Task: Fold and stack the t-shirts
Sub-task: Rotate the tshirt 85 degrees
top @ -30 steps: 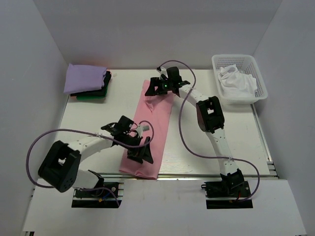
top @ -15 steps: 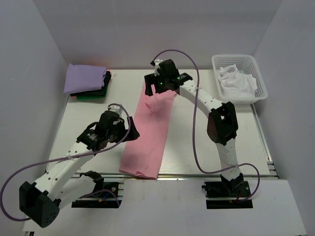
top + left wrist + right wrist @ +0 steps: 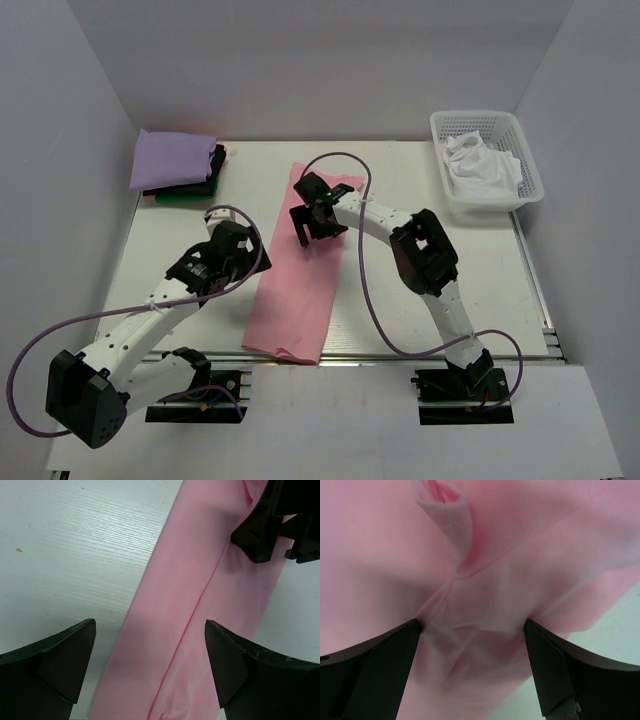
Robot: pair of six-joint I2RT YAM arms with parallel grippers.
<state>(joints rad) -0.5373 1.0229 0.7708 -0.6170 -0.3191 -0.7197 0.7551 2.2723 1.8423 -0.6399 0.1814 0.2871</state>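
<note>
I see the pink T-shirt's folded-in edge (image 3: 188, 624) lying flat along the T-shirt, so the T-shirt's near end (image 3: 285, 342) will turn back with its layers together when I fold it.
The pink t-shirt (image 3: 300, 300) lies folded into a long narrow strip running from the far middle of the table to its near edge. My right gripper (image 3: 312, 222) is open and pressed down on the strip's far half. In the right wrist view (image 3: 470, 625) its fingers straddle bunched pink cloth (image 3: 520, 530). My left gripper (image 3: 243, 258) is open and empty, hovering at the strip's left edge. In the left wrist view (image 3: 150, 625) the pink strip (image 3: 190, 580) shows between the jaws. The lavender tee (image 3: 172, 158) lies folded on the black (image 3: 216, 160) and green (image 3: 180, 192) ones.
A white lattice basket (image 3: 530, 175) holding white cloth (image 3: 480, 165) stands at the far right. The folded stack sits at the far left corner. White walls close in the table on three sides. The right gripper's black body (image 3: 270, 525) shows in the left wrist view.
My left gripper has left the strip's near end and moved up and to the left. My right gripper has come from the strip's far end toward me and down onto the cloth.
</note>
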